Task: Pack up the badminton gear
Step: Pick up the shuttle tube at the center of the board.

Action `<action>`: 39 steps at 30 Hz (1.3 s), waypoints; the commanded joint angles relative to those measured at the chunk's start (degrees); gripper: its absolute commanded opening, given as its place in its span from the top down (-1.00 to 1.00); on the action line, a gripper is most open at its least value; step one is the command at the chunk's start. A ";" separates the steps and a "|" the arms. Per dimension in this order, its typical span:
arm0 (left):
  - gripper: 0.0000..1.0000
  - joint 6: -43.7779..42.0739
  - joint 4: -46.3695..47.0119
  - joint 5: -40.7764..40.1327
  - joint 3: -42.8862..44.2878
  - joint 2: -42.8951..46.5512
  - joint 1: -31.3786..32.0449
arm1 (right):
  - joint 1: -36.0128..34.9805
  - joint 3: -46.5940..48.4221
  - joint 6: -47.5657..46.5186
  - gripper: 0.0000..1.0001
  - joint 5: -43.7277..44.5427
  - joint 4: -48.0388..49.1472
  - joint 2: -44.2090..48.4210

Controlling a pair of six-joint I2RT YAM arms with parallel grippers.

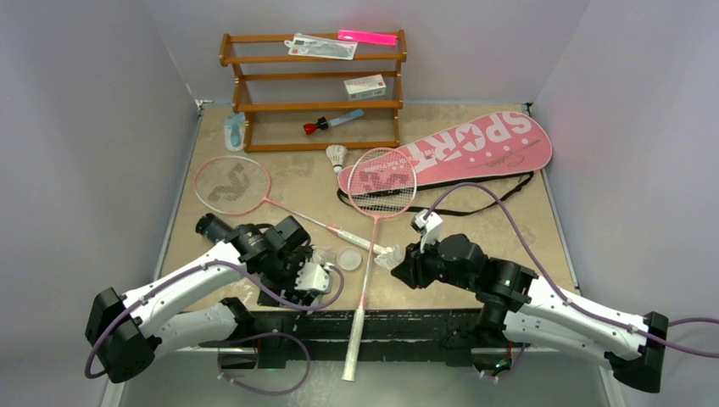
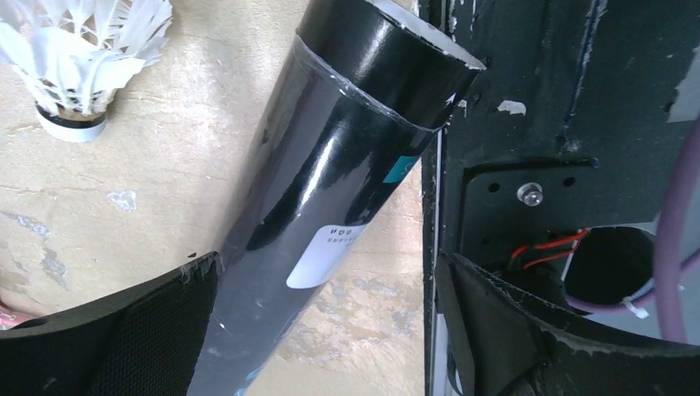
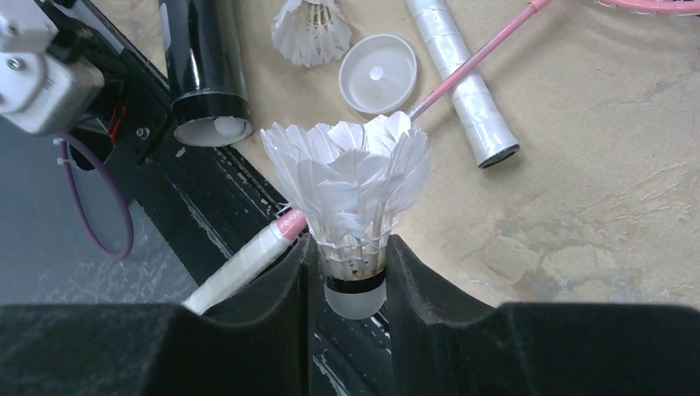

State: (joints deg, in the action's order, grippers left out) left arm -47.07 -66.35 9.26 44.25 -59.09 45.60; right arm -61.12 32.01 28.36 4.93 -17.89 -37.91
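Observation:
The tube's body (image 2: pixel 289 264) is below the open fingers and the tube's open end is free. My left gripper should keep going toward the black tube's rim (image 2: pixel 433 33) and close just below that rim.
My right gripper (image 3: pixel 353 276) is shut on the base of a white feather shuttlecock (image 3: pixel 351 186), high over the near table edge (image 1: pixel 388 256). My left gripper (image 2: pixel 322 330) is open with the long black tube (image 2: pixel 330 165) lying below its fingers, not yet touching them (image 2: pixel 107 330). The tube's open end (image 3: pixel 210 128) faces my right gripper. Its far end shows in the top view (image 1: pixel 210 227). A second shuttlecock (image 2: pixel 78 58) lies beside the tube. A third (image 1: pixel 338 156) lies by the pink SPORT bag (image 1: pixel 458 148). Two pink rackets (image 1: pixel 231 185) (image 1: pixel 383 182) lie crossed in mid-table.
A clear round lid (image 1: pixel 348 258) lies between the grippers. One racket handle (image 1: pixel 356 348) hangs over the near edge. A wooden shelf (image 1: pixel 314 106) at the back holds a white box (image 1: pixel 365 85) and a red-capped blue tool (image 1: pixel 332 123). The bag's black strap (image 1: pixel 509 191) loops on the table.

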 commanded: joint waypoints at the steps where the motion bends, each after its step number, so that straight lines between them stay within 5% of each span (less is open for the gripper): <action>1: -1.00 -2.30 4.93 -2.21 -3.56 2.81 1.16 | 0.07 2.84 -1.04 0.42 -0.27 -0.44 0.08; 25: -0.99 -0.24 19.34 -3.63 -5.23 -12.42 8.05 | 0.05 4.19 1.83 0.42 0.26 -9.69 9.88; 30: -0.41 0.13 21.64 -2.49 -4.25 -14.68 10.19 | 0.11 4.42 2.65 0.42 0.40 -9.93 9.31; 39: 0.18 3.61 24.42 -1.77 -0.78 -16.27 12.23 | 0.10 5.29 3.46 0.41 0.88 -10.62 8.24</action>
State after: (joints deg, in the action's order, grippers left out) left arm -46.11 -44.23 5.78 39.72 -74.67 56.84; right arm -61.10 34.48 30.98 5.04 -28.10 -28.82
